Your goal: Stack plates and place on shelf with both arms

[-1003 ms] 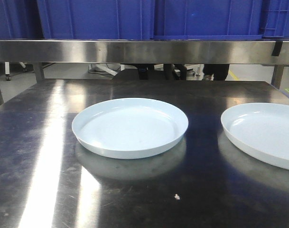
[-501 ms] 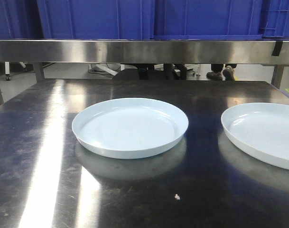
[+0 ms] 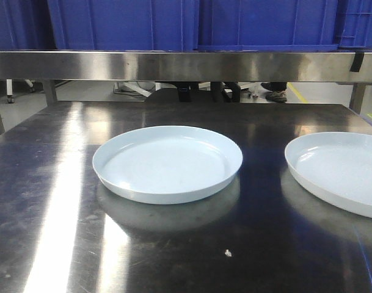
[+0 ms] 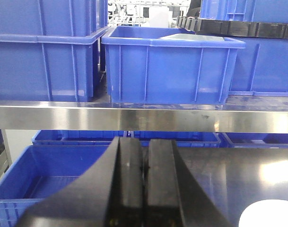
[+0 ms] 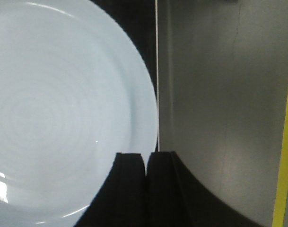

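Observation:
The plate at the table's edge should fit closely inside the middle plate when I lower it, because both plates have the same shallow shape.
Two pale bluish-white plates lie flat on the steel table. One plate sits in the middle; the other plate is at the right edge, cut off by the frame. The right plate fills the left of the right wrist view. My right gripper is shut and empty, above that plate's right rim near the table edge. My left gripper is shut and empty, raised and facing the shelf; a sliver of a plate shows at the lower right. Neither gripper shows in the front view.
A steel shelf rail crosses above the table's back, carrying blue plastic crates. More blue crates sit left of the table, below shelf level. The table's right edge drops to a grey floor with a yellow line.
The plates have not moved. Only a person's feet behind the table have shifted in the background.

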Motion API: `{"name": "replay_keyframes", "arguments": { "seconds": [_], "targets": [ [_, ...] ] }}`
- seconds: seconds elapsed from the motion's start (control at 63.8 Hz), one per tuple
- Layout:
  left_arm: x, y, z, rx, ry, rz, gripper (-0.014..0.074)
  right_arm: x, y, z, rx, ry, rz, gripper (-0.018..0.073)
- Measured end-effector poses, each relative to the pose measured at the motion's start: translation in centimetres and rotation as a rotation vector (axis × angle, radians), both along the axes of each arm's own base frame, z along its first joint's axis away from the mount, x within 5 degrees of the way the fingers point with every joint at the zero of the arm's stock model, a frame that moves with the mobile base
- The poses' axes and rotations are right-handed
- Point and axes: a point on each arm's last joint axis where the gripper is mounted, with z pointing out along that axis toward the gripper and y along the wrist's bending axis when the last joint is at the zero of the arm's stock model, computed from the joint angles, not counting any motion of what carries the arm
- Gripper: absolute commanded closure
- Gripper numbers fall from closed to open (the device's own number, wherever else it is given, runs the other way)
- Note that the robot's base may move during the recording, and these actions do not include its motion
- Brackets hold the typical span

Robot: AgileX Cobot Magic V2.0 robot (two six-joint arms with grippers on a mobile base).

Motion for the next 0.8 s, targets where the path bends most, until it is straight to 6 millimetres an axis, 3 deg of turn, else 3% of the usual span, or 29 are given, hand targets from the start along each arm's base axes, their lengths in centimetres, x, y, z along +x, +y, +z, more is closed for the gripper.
{"name": "replay_keyframes", "arguments": {
  "seconds": [0.141,0.799],
  "targets": [
    [0.0,0.0,0.0,0.0,0.0,0.0,0.0516,0.8,-0.9,0.0,-0.003,0.005,0.006,0.0192],
    [0.0,0.0,0.0,0.0,0.0,0.0,0.0516,3.0,-1.1,-3.8,0.061,0.08,0.035,0.0192]
  ]
}}
